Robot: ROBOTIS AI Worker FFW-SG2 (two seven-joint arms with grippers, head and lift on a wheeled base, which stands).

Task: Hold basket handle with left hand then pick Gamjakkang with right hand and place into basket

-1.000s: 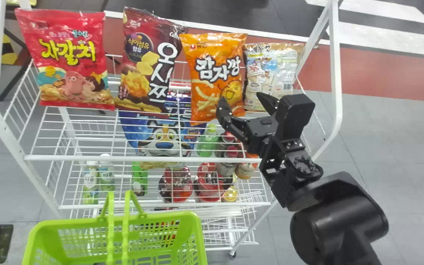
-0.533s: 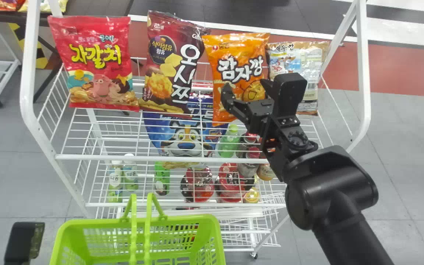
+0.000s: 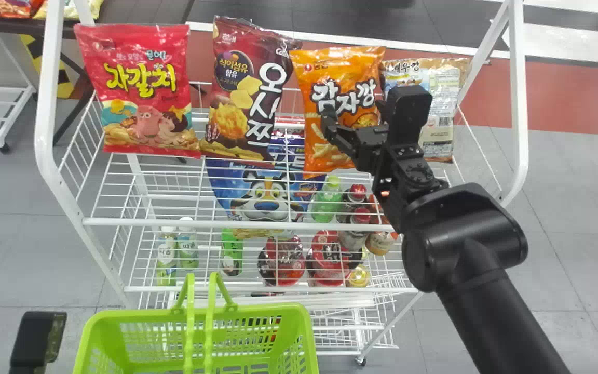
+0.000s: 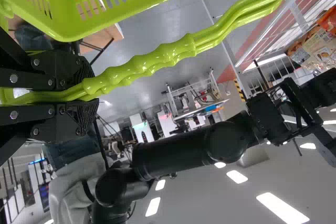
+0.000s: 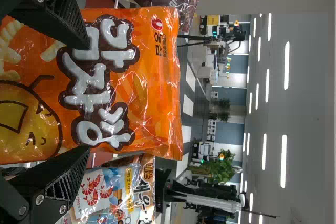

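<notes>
The orange Gamjakkang bag will come straight out of the rack when I lift it, because the bag's top edge [image 3: 338,52] is free and has open space above it.
My right gripper [image 3: 355,110] stands open at the front of the orange Gamjakkang bag [image 3: 320,132], which hangs upright in the rack's top row. In the right wrist view the open right gripper [image 5: 86,98] has one finger over the Gamjakkang [image 5: 142,90] near its upper edge and the other by its lower edge. At the head view's lower left is a black part of my left gripper [image 3: 34,340], beside the green basket [image 3: 257,312]. The left wrist view has the left gripper [image 4: 84,97] shut on the green basket handle [image 4: 157,62].
Left of the Gamjakkang hang a dark red bag [image 3: 236,98] and a red bag [image 3: 143,98]; a pale bag [image 3: 439,119] is close on its right. The white wire rack [image 3: 236,224] holds bottles and a blue bag [image 3: 268,195] below.
The head view has swung left, shifting the scene rightward. Relative to the Gamjakkang, my right gripper has moved up and left, from its lower right side to across its front.
</notes>
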